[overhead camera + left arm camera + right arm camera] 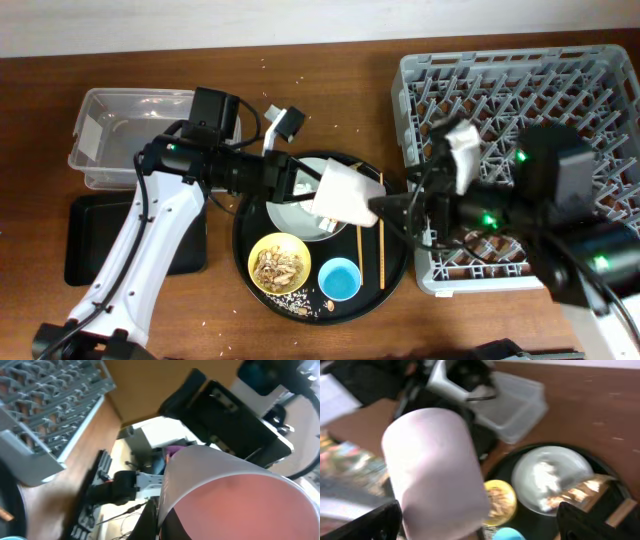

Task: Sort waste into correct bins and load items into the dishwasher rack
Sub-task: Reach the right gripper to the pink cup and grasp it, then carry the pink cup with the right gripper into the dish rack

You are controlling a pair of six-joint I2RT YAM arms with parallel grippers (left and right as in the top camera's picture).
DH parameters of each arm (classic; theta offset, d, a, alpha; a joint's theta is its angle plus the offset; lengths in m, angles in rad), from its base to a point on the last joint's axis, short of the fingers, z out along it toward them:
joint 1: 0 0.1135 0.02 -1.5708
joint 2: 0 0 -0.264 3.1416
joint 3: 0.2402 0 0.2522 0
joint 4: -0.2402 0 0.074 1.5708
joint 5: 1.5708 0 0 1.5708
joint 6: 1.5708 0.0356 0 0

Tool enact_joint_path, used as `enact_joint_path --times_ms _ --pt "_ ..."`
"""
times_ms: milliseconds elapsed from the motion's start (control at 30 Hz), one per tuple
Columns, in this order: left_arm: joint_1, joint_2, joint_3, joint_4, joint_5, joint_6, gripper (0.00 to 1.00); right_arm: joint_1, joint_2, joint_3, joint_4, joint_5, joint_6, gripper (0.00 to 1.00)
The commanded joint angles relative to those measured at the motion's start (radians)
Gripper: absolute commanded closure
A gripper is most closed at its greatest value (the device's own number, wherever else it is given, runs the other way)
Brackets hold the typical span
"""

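Observation:
My right gripper should take the cup's base [374, 204] and load the cup, because my left gripper holds the pink cup [329, 188] by its rim, away from the dishwasher rack.
My left gripper [308, 186] is shut on the rim of the pink cup [340, 193] and holds it sideways above the pale plate [290, 212]; the left wrist view shows the cup [235, 495] close up. My right gripper [388, 210] is open, its fingers [485, 515] spread wide around the cup [435, 470] without closing on it. The plate [555, 460] carries white tissue [542, 472] and the gold wrapper [575, 491]. The yellow bowl [279, 263] holds food scraps. The blue cup [339, 278] and chopsticks [380, 235] lie on the round black tray [395, 280].
The grey dishwasher rack [520, 90] fills the right side, under my right arm. The clear tub [130, 135] stands at the back left, with the flat black tray [85, 240] in front of it. Rice grains lie scattered near the round tray.

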Motion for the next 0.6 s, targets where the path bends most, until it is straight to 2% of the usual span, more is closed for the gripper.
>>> enact_joint_path --times_ms 0,33,133,200,267,333,367,433,467,500,567 --pt "-0.004 -0.018 0.012 -0.008 0.097 0.024 1.0 0.004 0.076 0.008 0.029 -0.324 -0.08 0.08" --pt "-0.004 -0.018 0.012 -0.007 0.082 0.024 1.0 0.031 0.097 0.008 0.023 -0.38 -0.116 0.16" --pt "-0.004 -0.018 0.012 -0.007 0.071 0.025 1.0 0.06 0.099 0.008 0.023 -0.38 -0.115 0.23" --pt "-0.004 -0.018 0.012 -0.007 0.071 0.025 1.0 0.067 0.099 0.008 0.023 -0.367 -0.114 0.36" --pt "-0.004 -0.018 0.012 -0.007 0.071 0.025 0.98 0.067 0.092 0.008 0.023 -0.314 -0.105 0.41" --pt "-0.004 -0.018 0.012 -0.007 0.065 0.025 0.75 0.066 0.069 0.009 0.02 -0.219 -0.079 0.42" --pt "-0.004 -0.018 0.012 -0.008 0.042 0.024 0.61 0.066 0.058 0.009 0.02 -0.187 -0.068 0.42" --pt "-0.004 -0.018 0.012 -0.01 -0.196 0.024 0.17 0.066 -0.018 0.011 0.018 -0.025 -0.017 0.43" --pt "-0.004 -0.018 0.012 -0.014 -0.327 0.024 0.07 0.065 -0.045 0.011 0.008 0.045 0.009 0.44" --pt "-0.004 -0.018 0.012 -0.026 -0.489 0.023 0.01 0.062 -0.076 0.012 -0.02 0.137 0.035 0.44" --pt "-0.004 -0.017 0.012 -0.059 -0.735 0.023 0.01 0.039 -0.141 0.012 -0.106 0.319 0.1 0.44"
